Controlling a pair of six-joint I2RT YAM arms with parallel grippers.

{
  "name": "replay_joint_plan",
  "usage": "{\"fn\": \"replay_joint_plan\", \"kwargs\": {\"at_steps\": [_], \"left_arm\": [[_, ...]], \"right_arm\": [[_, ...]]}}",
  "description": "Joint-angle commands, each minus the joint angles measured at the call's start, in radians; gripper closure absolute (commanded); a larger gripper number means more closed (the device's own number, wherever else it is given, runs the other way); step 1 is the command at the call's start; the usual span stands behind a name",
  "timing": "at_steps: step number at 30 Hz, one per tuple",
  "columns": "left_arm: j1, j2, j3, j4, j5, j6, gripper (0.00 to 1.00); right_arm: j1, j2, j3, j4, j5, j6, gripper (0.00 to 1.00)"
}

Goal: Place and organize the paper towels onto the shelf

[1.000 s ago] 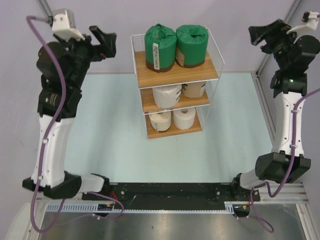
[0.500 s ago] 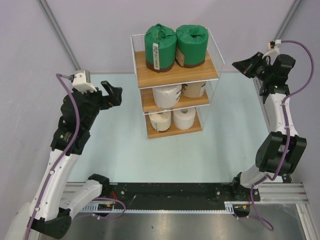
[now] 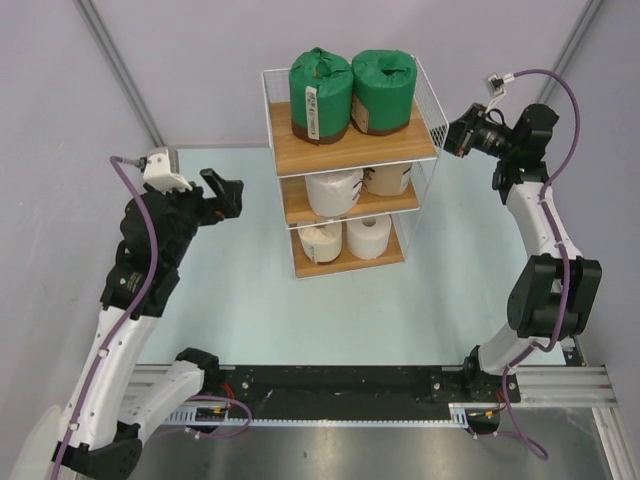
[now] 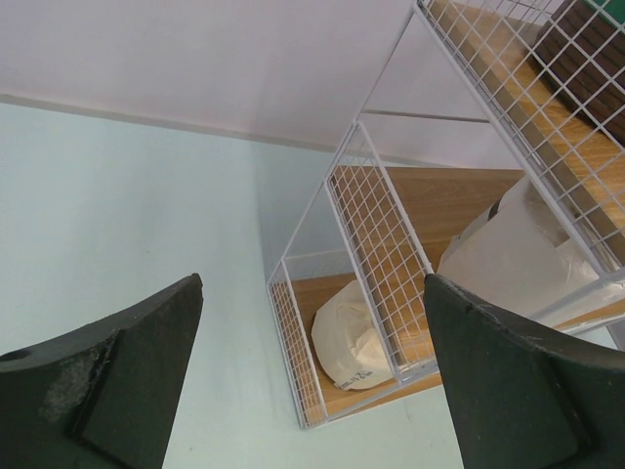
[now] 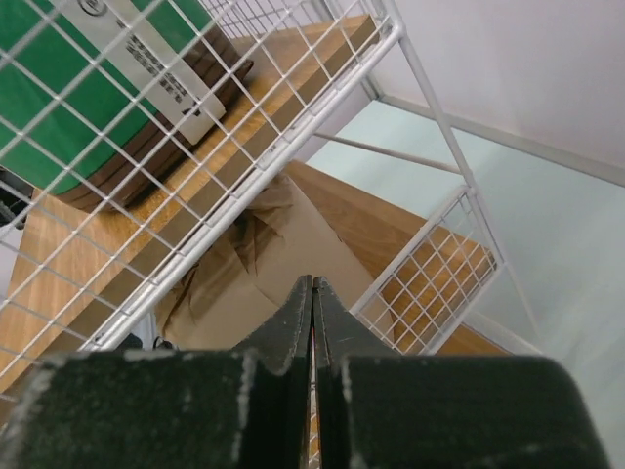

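Observation:
Next, my right gripper backs away and comes from the front, because the tan roll (image 3: 388, 180) blocks its way to the middle board's cream roll (image 3: 333, 195) from the shelf's side.
The white wire shelf (image 3: 432, 118) stands at the back middle of the table. Two green paper towels (image 3: 320, 88) sit on its top board. A cream roll (image 3: 333, 190) and a tan roll (image 3: 390, 180) are on the middle board, two cream rolls (image 3: 345, 238) on the bottom one. My left gripper (image 3: 226, 190) hangs open left of the shelf, nothing between its fingers (image 4: 117, 381). It looks at a cream roll (image 4: 352, 337) on the bottom board. My right gripper (image 3: 458, 132) is shut and empty by the shelf's right side. Its fingertips (image 5: 312, 285) point at the tan roll (image 5: 264, 264).
Pale green table surface (image 3: 230, 290) surrounds the shelf. Grey walls rise behind, with metal posts (image 3: 120, 80) at the back corners. The arm bases sit on a black rail (image 3: 340, 380) at the near edge.
Both arms have come down from a raised pose and moved in toward the shelf. The right gripper's jaws have shut. The left jaws stayed open.

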Motion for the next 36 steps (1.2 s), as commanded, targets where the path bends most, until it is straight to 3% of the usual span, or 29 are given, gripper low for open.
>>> {"fn": "replay_joint_plan", "kwargs": {"at_steps": [1,9,18,24,32,36], "left_arm": [[0.004,-0.021,-0.01,0.024,0.008,-0.003,0.0],[0.004,-0.024,-0.022,0.022,0.013,-0.009,0.0],[0.01,-0.033,-0.034,0.021,0.017,-0.006,0.0],[0.012,-0.036,-0.039,0.018,0.017,-0.007,0.0],[0.015,-0.051,-0.036,0.005,0.011,-0.006,0.0],[0.017,-0.055,-0.043,0.004,0.014,-0.012,0.0]], "right_arm": [[0.025,0.033,0.039,0.008,-0.055,-0.024,1.0],[0.102,0.07,0.188,-0.433,0.019,-0.345,1.0],[0.155,0.036,0.176,-0.545,0.045,-0.463,1.0],[0.137,-0.014,0.122,-0.452,0.129,-0.399,1.0],[0.03,-0.197,-0.066,-0.061,0.506,-0.12,1.0],[-0.003,-0.305,-0.139,-0.072,0.673,-0.075,1.0]]}}
